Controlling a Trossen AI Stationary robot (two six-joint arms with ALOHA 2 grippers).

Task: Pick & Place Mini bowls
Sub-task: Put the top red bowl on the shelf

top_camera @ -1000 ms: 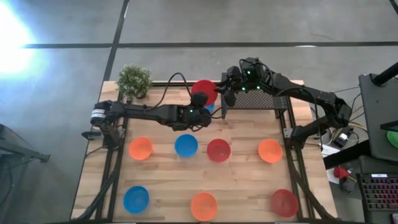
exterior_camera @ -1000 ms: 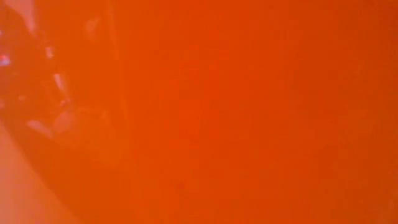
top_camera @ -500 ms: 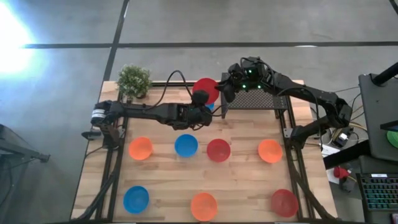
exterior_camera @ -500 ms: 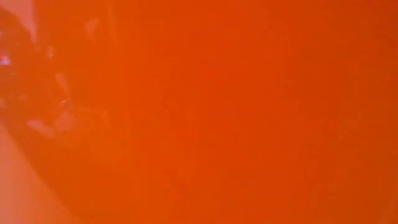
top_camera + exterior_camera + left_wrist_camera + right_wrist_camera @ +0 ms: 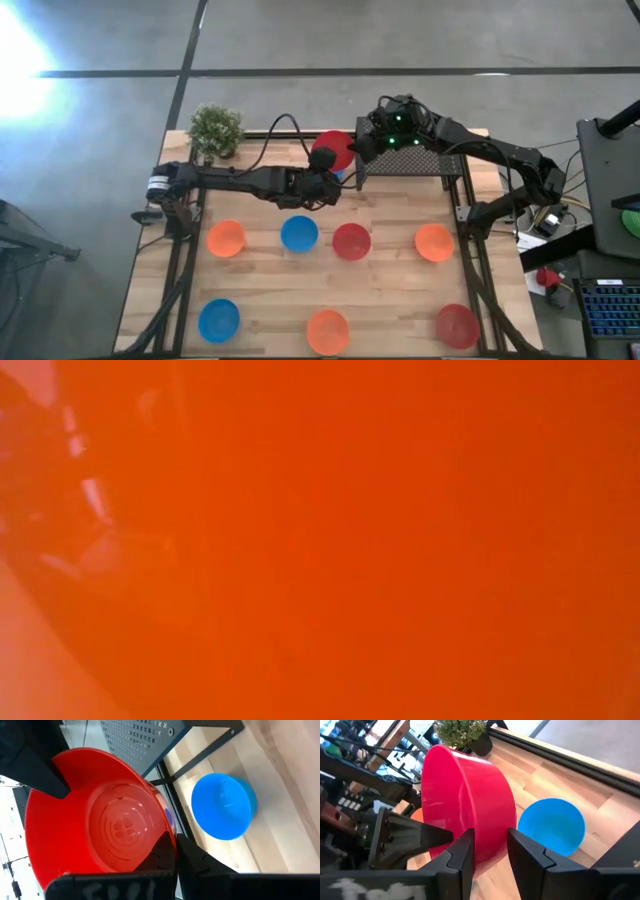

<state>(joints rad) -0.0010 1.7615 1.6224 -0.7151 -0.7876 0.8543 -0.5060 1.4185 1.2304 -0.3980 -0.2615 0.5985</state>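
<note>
I should take the bowl's opposite rim [image 5: 348, 143] with my right gripper before my left gripper opens, because my left gripper is holding the red bowl short of the black mesh rack [image 5: 415, 161].
My left gripper [image 5: 325, 170] [image 5: 175, 842] is shut on a red mini bowl [image 5: 333, 148] [image 5: 100, 820] held over the table's far middle. My right gripper [image 5: 362, 150] [image 5: 491, 837] is open at the bowl's opposite rim, one finger inside and one outside; I cannot tell whether they touch. A blue bowl [image 5: 222, 807] [image 5: 552, 825] stands on the table just below. Several more bowls sit base-down on the wood: orange [image 5: 226, 238], blue [image 5: 299, 233], red [image 5: 351, 241], orange [image 5: 434, 242], blue [image 5: 218, 320], orange [image 5: 327, 331] and red [image 5: 456, 326]. My left gripper pinches the red bowl's rim [image 5: 167, 827] between its two fingers, one finger inside the bowl and one outside. It comes at the bowl from the table's left. The bowl is lifted clear of the table and tilted, its hollow turned toward my left wrist.
A green potted plant [image 5: 215, 130] stands at the far left corner. The black mesh rack [image 5: 412, 160] sits at the far right, close behind my right gripper. The low view is filled by the wall of an orange bowl [image 5: 320, 540] right in front of it.
My right gripper has moved a little toward the table's left, up to the red bowl's rim. My left gripper has kept its hold and barely moved.
</note>
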